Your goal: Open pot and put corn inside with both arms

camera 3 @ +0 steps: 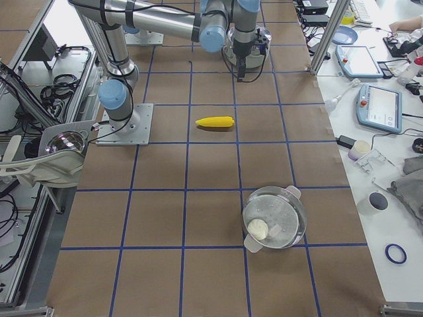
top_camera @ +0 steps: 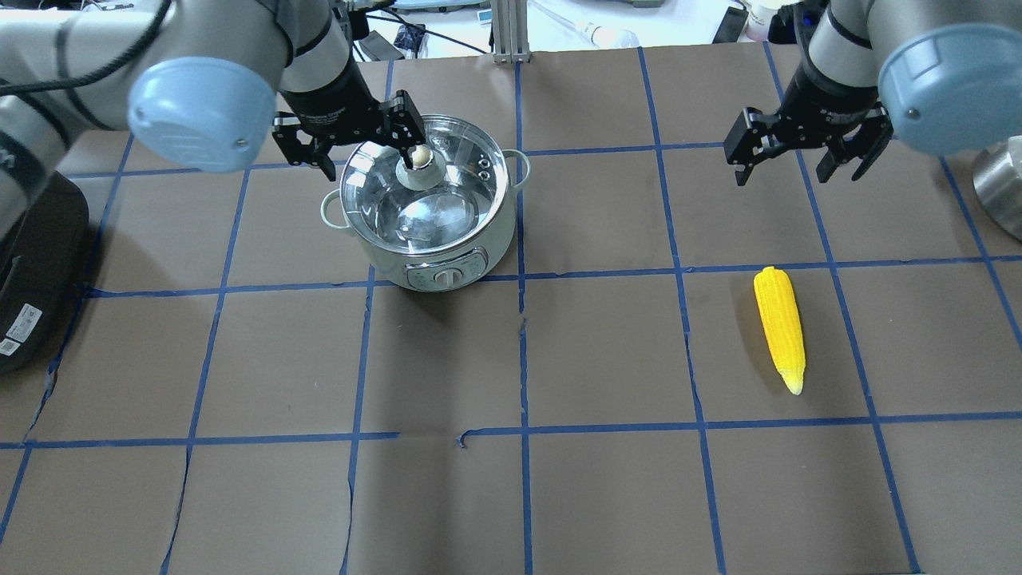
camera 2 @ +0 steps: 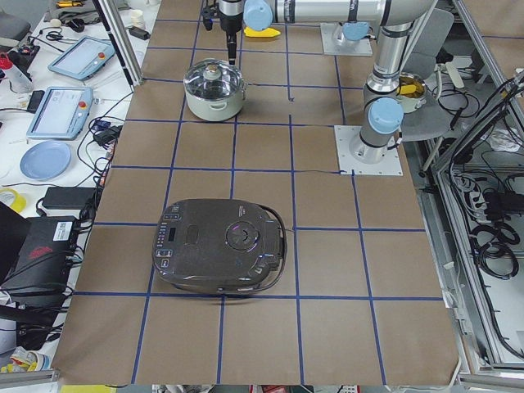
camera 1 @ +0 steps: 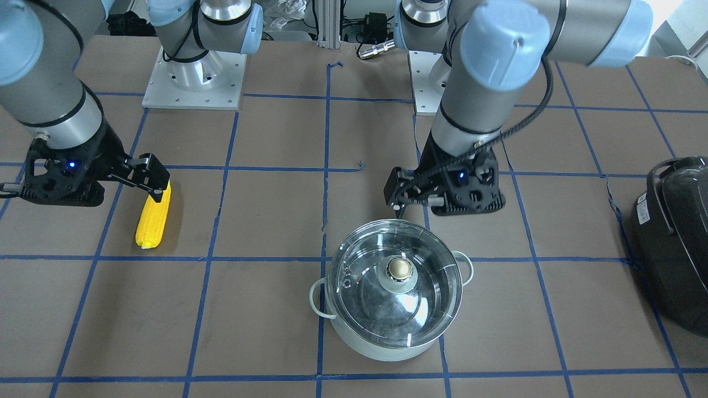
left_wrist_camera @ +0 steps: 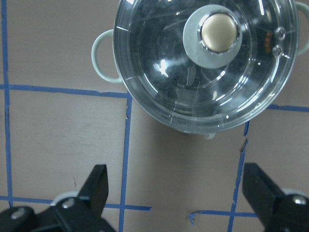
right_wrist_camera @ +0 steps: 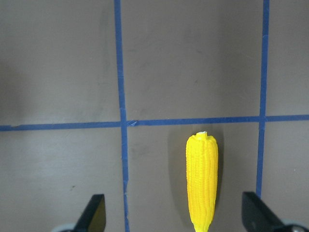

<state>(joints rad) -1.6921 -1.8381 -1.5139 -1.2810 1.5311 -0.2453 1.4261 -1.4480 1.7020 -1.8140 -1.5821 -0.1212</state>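
Observation:
My gripper will find the pot [camera 1: 376,347] empty when it lifts the glass lid off by its knob, because only shiny metal [camera 1: 370,299] can be seen through the glass lid.
The pot [camera 1: 394,287] stands on the table with its glass lid and metal knob [camera 1: 399,269] on; it also shows in the overhead view [top_camera: 427,204] and left wrist view [left_wrist_camera: 203,67]. My left gripper [camera 1: 399,193] [top_camera: 359,140] [left_wrist_camera: 176,193] is open and empty, hovering above the table just on the robot side of the pot. The yellow corn [camera 1: 154,216] [top_camera: 781,327] [right_wrist_camera: 202,186] lies flat on the table. My right gripper [camera 1: 152,178] [top_camera: 798,160] [right_wrist_camera: 174,217] is open and empty, hovering above the corn's end away from the robot without touching it.
A large black appliance [camera 1: 675,237] [top_camera: 32,263] [camera 2: 221,246] sits at the table's end on my left side. Both arm bases [camera 1: 193,77] stand at the robot-side edge. Brown paper with blue tape lines [top_camera: 523,359] covers the table.

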